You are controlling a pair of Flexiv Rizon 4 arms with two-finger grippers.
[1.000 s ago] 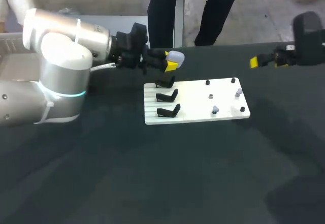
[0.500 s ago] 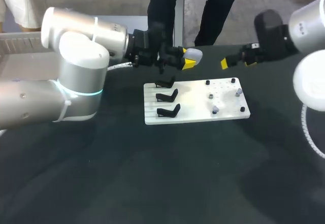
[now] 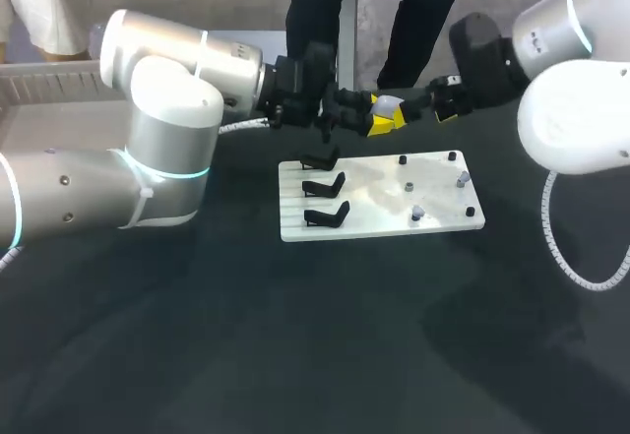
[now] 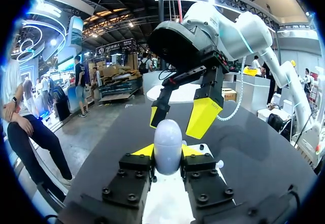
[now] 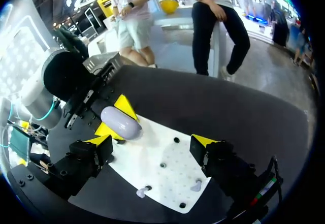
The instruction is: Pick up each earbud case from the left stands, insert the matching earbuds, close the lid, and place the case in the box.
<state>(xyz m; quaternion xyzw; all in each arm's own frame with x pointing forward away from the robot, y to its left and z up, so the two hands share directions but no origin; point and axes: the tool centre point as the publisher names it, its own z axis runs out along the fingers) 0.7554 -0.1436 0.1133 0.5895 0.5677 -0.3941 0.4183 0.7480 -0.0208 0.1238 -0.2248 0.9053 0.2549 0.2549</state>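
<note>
A gray peg [image 3: 409,187] stands uncovered in the middle of the board, so the small white earbud [image 3: 463,179] will come off and leave a similar peg standing when the robot lifts it.
A pale lavender earbud case [image 3: 387,106] hangs above the white board's far edge, lid closed, with my left gripper [image 3: 381,120] shut on it. In the left wrist view the case [image 4: 167,144] stands upright between my fingers. My right gripper [image 3: 430,106] faces it from the right, open and just short of the case; its yellow tips [image 4: 202,117] hover just to the right of the case, at about its height. In the right wrist view the case [image 5: 122,123] lies ahead of my open right gripper [image 5: 152,141], off to one side. Three black stands [image 3: 325,186] on the board's left carry no case.
The white board [image 3: 379,219] lies mid-table, with small earbuds [image 3: 416,214] and black pegs [image 3: 452,156] on its right half. The same board [image 5: 162,176] and earbuds [image 5: 195,186] lie under the right gripper. Dark tabletop surrounds it.
My left gripper carried the case rightward, past the stands. My right arm swung in from the right edge until its open gripper was just short of the case.
</note>
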